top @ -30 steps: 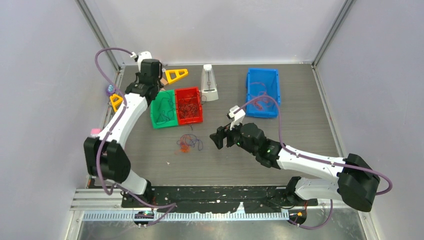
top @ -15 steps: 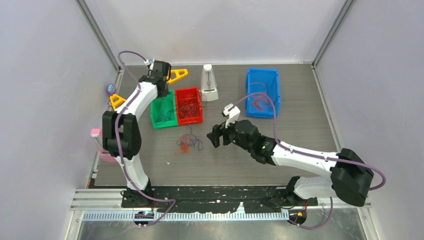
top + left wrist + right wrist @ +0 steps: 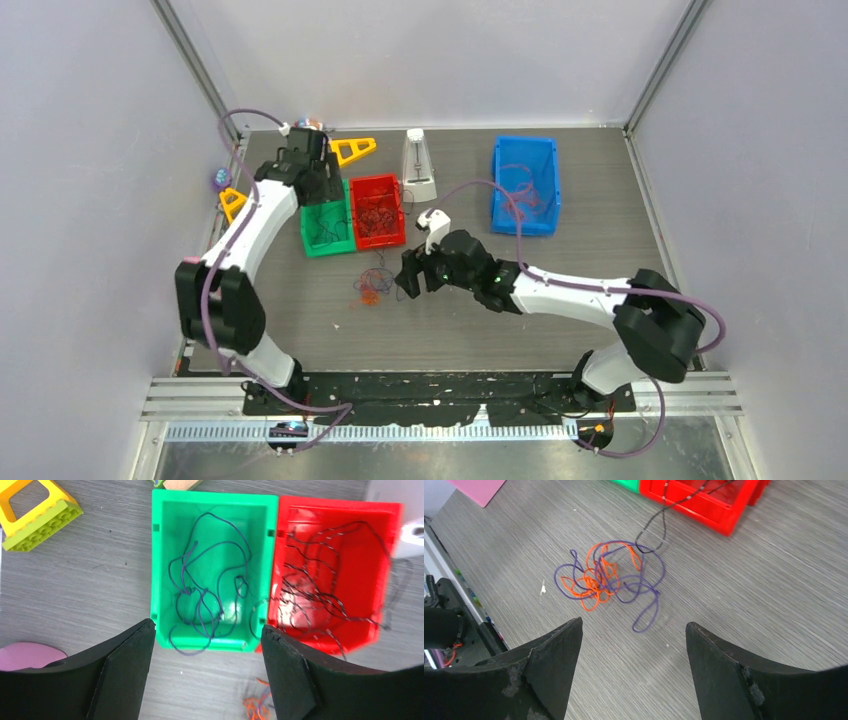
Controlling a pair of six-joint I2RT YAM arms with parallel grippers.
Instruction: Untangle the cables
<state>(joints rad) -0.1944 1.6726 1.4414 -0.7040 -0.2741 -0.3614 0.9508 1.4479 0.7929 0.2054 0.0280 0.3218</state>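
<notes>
A piece of black cable is hanging from the red bin onto the purple and orange clump. The robot's right gripper should put that piece inside the red bin before untangling the clump.
The tangled cables lie on the grey table in front of the bins, a small clump of orange-red and dark purple strands. In the right wrist view the clump lies just ahead of my open, empty right gripper, and a black strand runs from it into the red bin. My right gripper hangs just right of the clump. My left gripper is open and empty over the green bin, which holds a purple cable. The red bin holds black cables.
A blue bin at the back right holds thin reddish strands. A white upright object stands behind the red bin. Yellow triangular blocks lie at the back left. A pink flat piece lies left of the green bin.
My right gripper has moved left, up close to the clump. My left arm has swung its elbow about, and its gripper stays over the bins at the back left.
</notes>
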